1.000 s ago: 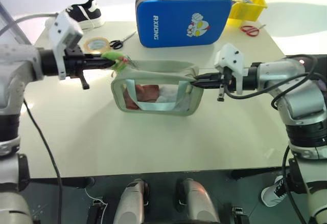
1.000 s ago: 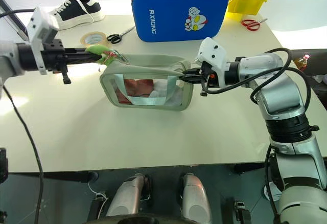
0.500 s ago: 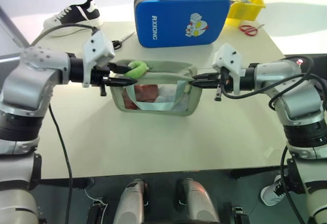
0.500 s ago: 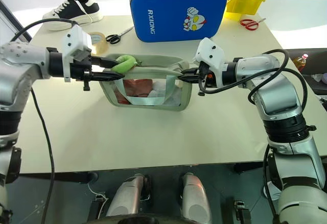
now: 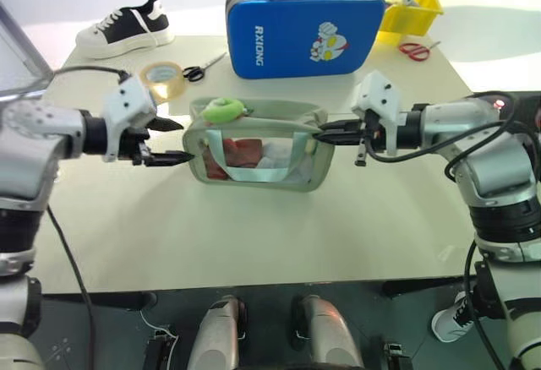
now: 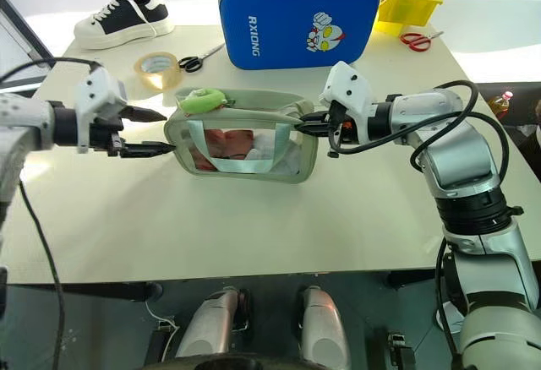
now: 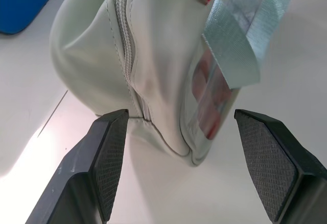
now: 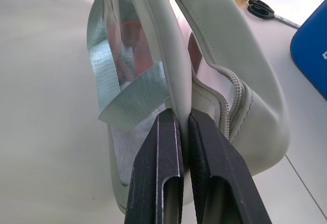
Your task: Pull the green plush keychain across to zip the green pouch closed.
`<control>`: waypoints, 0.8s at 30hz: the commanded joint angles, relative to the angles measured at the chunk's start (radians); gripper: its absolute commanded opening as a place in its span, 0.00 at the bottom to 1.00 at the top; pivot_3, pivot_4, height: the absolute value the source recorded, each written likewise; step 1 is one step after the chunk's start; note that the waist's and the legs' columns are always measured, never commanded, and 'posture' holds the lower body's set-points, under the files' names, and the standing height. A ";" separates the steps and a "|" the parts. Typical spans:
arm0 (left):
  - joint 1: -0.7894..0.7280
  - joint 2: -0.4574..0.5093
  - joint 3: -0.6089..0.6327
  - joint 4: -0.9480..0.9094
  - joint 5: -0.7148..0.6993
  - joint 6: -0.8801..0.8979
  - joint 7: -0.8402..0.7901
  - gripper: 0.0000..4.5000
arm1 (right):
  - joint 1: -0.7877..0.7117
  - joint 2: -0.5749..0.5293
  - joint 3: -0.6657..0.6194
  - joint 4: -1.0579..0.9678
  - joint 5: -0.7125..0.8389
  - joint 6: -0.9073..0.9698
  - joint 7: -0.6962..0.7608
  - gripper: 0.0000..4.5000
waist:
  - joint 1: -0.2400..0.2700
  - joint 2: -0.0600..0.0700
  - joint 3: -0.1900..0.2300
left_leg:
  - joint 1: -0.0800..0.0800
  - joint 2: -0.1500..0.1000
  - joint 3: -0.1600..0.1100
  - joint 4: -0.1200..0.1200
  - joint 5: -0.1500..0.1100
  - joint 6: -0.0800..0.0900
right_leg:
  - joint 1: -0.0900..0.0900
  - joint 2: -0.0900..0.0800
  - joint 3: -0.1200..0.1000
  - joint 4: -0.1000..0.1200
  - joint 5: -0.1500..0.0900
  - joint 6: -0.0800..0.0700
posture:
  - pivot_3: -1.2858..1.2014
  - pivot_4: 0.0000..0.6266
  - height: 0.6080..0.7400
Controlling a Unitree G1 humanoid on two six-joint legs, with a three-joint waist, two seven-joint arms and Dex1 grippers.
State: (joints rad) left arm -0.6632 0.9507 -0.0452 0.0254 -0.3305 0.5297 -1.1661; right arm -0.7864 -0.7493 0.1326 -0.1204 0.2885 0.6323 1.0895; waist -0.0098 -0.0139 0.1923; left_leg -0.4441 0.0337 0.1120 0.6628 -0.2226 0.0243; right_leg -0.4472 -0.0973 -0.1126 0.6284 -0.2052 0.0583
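Next, I pinch the opposite end with my left gripper while my right gripper pulls the keychain, because my right gripper is pinching the pouch end where the keychain must go.
The green pouch stands upright mid-table, its clear side showing reddish contents and a grey strap. The green plush keychain lies on the pouch's top at its left end, free of both grippers. My left gripper hovers just left of that end, open, with nothing between its fingers. In the left wrist view the pouch's end and zipper sit ahead of the open left gripper. My right gripper is shut on the pouch's right end. The right wrist view shows its fingers pinching the fabric edge.
A blue hard case stands behind the pouch. A tape roll and black scissors lie at the back left, near a shoe. A yellow bin and red scissors sit at the back right. Bare table lies in front.
My left gripper let go of the keychain, opened, and drew back left and down. The keychain now rests on the pouch's top left end. The right gripper kept its hold.
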 commanded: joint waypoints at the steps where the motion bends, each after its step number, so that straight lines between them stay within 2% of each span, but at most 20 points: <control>1: -0.020 -0.003 0.044 -0.007 -0.009 -0.013 0.012 0.50 | -0.020 0.002 -0.001 -0.015 0.007 -0.005 0.004 0.00 | -0.001 0.000 0.000 | 0.000 0.000 0.000 0.000 0.000 0.000 | 0.000 0.000 0.000 0.000 0.000 0.000 | 0.52 0.24 1.00; 5: -0.022 0.003 0.050 0.000 -0.010 -0.016 0.007 0.06 | -0.018 0.006 0.000 -0.022 0.011 0.001 0.000 0.00 | -0.002 0.000 0.000 | 0.000 0.000 0.000 0.000 0.000 0.000 | 0.000 0.000 0.000 0.000 0.001 0.002 | 0.52 0.24 1.00; 6: -0.020 0.004 0.050 -0.001 -0.010 -0.015 0.006 0.03 | -0.017 0.007 0.001 -0.025 0.012 0.003 -0.002 0.00 | -0.001 0.000 0.000 | 0.000 0.000 0.000 0.000 0.000 0.000 | 0.000 0.000 0.000 0.000 0.001 0.002 | 0.52 0.24 1.00; 11: -0.015 0.015 0.042 -0.009 0.002 -0.004 0.009 0.03 | -0.019 0.013 0.002 -0.031 0.020 0.011 -0.006 0.00 | -0.001 0.000 0.000 | 0.000 0.000 0.000 0.000 0.000 0.000 | 0.000 0.000 0.000 0.000 0.001 0.002 | 0.52 0.24 1.00; 14: -0.009 0.023 0.044 -0.014 0.000 0.000 0.001 0.00 | -0.041 0.009 -0.002 -0.010 0.022 0.008 0.003 0.25 | -0.002 0.000 0.000 | 0.000 0.000 0.000 0.000 0.000 0.000 | 0.000 0.000 0.000 0.000 0.001 0.002 | 0.52 0.24 1.00; 18: -0.004 0.027 0.041 -0.016 0.004 -0.005 0.000 0.00 | -0.097 -0.016 0.008 0.024 0.008 -0.041 0.059 0.68 | -0.002 0.000 0.000 | 0.000 0.000 0.000 0.000 0.000 0.000 | 0.000 0.000 0.000 0.000 0.001 0.002 | 0.52 0.24 1.00; 22: 0.003 0.027 0.040 -0.032 0.001 0.001 0.006 0.00 | -0.215 0.004 0.010 0.076 0.014 -0.060 0.088 0.68 | -0.002 0.000 0.000 | 0.000 0.000 0.000 0.000 0.000 0.000 | -0.001 0.000 0.000 0.000 0.001 0.001 | 0.52 0.24 1.00; 24: 0.005 0.027 0.041 -0.038 -0.001 0.006 0.009 0.00 | -0.268 0.056 0.017 0.070 0.033 -0.054 0.074 0.68 | -0.003 0.000 0.000 | 0.000 0.000 0.000 0.000 0.000 0.000 | -0.001 0.000 0.000 0.000 0.001 0.001 | 0.52 0.24 1.00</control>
State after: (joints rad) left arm -0.6567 0.9614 -0.0323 0.0218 -0.3337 0.5362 -1.1591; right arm -1.0174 -0.7285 0.1570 -0.0249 0.2991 0.5880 1.1696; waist -0.0126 -0.0135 0.1926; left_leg -0.4443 0.0339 0.1122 0.6625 -0.2227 0.0243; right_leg -0.4481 -0.0973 -0.1127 0.6286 -0.2044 0.0596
